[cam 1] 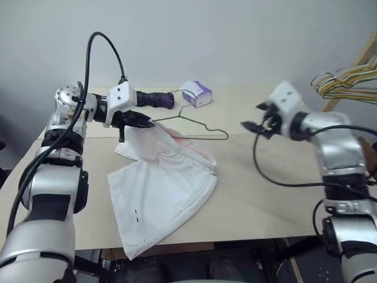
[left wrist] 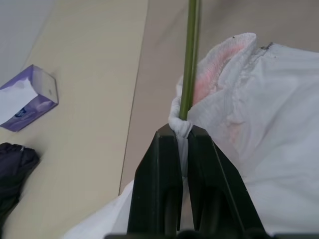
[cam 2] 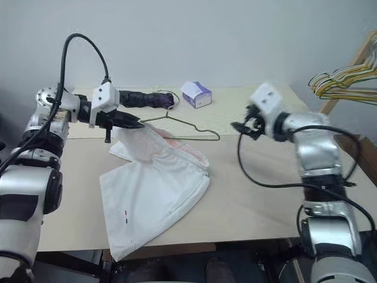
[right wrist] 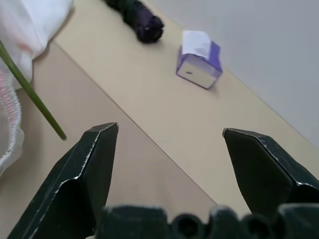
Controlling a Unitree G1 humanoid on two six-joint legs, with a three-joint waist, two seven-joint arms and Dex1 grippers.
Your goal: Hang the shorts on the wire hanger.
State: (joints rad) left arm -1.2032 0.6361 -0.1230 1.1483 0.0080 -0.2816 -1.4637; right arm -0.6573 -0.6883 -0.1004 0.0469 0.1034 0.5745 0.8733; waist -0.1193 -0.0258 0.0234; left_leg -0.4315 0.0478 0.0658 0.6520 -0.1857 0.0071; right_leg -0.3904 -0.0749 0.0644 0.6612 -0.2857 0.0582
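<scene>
The open edge of the waistband is gathered into fine ribs. The waistband will therefore stretch over the far end of the wire hanger when I pull the waistband.
The white shorts lie spread on the tan table, one corner lifted off it. My left gripper is shut on that bunched corner. In the left wrist view the black fingers pinch the white fabric right where the thin green wire hanger meets it. The hanger stretches from that pinch toward the table's middle, its far end beyond the shorts' pink-lined waistband. My right gripper hovers open above the table to the right, apart from the hanger's end, with nothing between its fingers.
A white-and-purple tissue box and a dark purple roll sit at the back of the table. A bunch of yellow, green and white hangers hangs on a wooden rack at the far right. The table's front edge runs under the shorts' lowest corner.
</scene>
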